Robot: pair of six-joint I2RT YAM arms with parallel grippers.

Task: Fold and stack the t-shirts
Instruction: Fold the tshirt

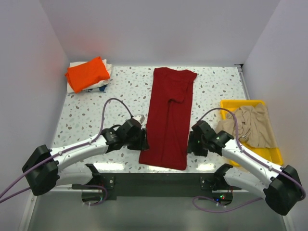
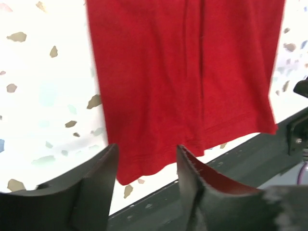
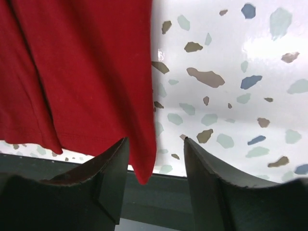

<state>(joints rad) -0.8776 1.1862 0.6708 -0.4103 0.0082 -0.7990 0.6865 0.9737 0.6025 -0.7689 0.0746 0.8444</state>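
Note:
I expect the dark red t-shirt [image 1: 155,130] to turn up a smooth back when I fold its hem over, because its folded-in sides meet along the middle line [image 1: 166,130].
A dark red t-shirt [image 1: 168,115] lies as a long narrow strip down the middle of the table, its hem at the near edge. My left gripper [image 1: 143,140] stands open at the strip's near left corner [image 2: 126,177], nothing between its fingers [image 2: 98,183]. At the near right corner [image 3: 144,174] my right gripper [image 1: 191,142] is open too; nothing is between its jaws. A folded orange t-shirt [image 1: 87,73] rests on whitish cloth [image 1: 107,83] at the back left. A beige t-shirt [image 1: 250,125] lies crumpled in the yellow tray [image 1: 276,154].
The yellow tray sits at the right, close to my right arm. White walls [image 1: 38,57] close in the table on the left, back and right. A dark rail [image 1: 159,182] runs along the near table edge between the arm bases.

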